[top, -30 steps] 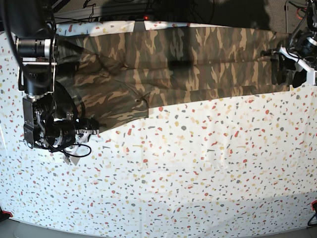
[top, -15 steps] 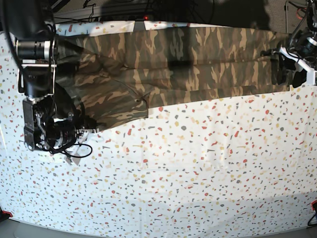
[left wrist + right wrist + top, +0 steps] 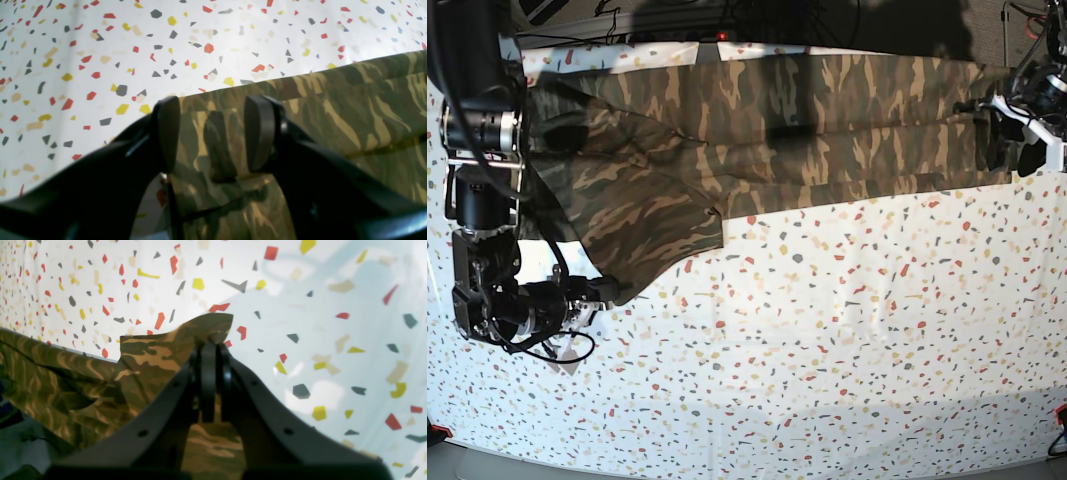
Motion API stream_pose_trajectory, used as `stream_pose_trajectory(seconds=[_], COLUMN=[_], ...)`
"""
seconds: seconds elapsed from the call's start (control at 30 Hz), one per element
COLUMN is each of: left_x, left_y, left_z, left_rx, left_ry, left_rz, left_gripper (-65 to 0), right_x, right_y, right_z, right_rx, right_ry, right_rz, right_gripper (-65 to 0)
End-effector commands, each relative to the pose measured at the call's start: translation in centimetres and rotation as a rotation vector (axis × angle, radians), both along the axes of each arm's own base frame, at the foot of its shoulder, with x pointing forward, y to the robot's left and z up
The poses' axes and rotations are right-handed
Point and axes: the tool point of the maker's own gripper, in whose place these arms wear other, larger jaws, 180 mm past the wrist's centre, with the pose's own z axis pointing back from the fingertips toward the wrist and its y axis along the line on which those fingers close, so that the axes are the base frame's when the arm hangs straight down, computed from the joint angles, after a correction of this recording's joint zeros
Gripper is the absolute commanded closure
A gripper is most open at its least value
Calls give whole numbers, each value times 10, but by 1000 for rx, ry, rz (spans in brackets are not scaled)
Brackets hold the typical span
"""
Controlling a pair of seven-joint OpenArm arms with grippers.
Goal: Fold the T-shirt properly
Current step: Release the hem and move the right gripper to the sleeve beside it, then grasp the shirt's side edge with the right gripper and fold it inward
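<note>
My right gripper holds the flap's corner (image 3: 615,294), the T-shirt spread behind it, so I should keep folding the flap back until it reaches the T-shirt's edge (image 3: 667,70) nearest my base.
The T-shirt (image 3: 807,120), a camouflage print in olive, brown and tan, lies stretched along the far side of the table. In the base view my right gripper (image 3: 605,290) is at the left, shut on the T-shirt's near left corner. The right wrist view shows the jaws pressed together on a raised flap of the T-shirt (image 3: 150,356) by my right gripper (image 3: 211,350). My left gripper (image 3: 1005,140) is at the shirt's right end. In the left wrist view its fingers (image 3: 166,133) stand wide apart over the cloth (image 3: 350,106), holding nothing.
The table (image 3: 827,350) wears a white cover with red, yellow and grey flecks. Cables and dark equipment (image 3: 727,20) run behind the far edge. Small red clamps sit at the near corners (image 3: 1059,415).
My right gripper shut on the shirt's near left corner and drew it toward the near left, dragging the cloth out. The left arm has not moved.
</note>
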Motion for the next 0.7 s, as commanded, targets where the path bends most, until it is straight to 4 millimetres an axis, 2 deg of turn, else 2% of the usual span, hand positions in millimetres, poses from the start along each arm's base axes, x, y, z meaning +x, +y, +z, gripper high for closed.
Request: stream_pose_trajectory(seconds=[0.0,0.13,0.37,0.5,0.67], left_x=[5,5,6,7,7], left_y=[2,2,2,2,2], left_z=[12,12,13,16,16], left_rx=[5,5,4,1,1], left_ry=[-44,-44,-50,-65,-70], left_rz=[-9,-9,-8,-7,-7], left_gripper=[-302,-302,-302,-302,-302], right_x=[12,7,-12,-37,-87], right_y=[-2,14,21,42,71], right_z=[21,29,17,17,19], right_rx=[18,117,104,112,69], right_ry=[-47,-45,-48,-100,-175], right_rz=[6,44,79,154,285], right_gripper=[0,0,0,0,0])
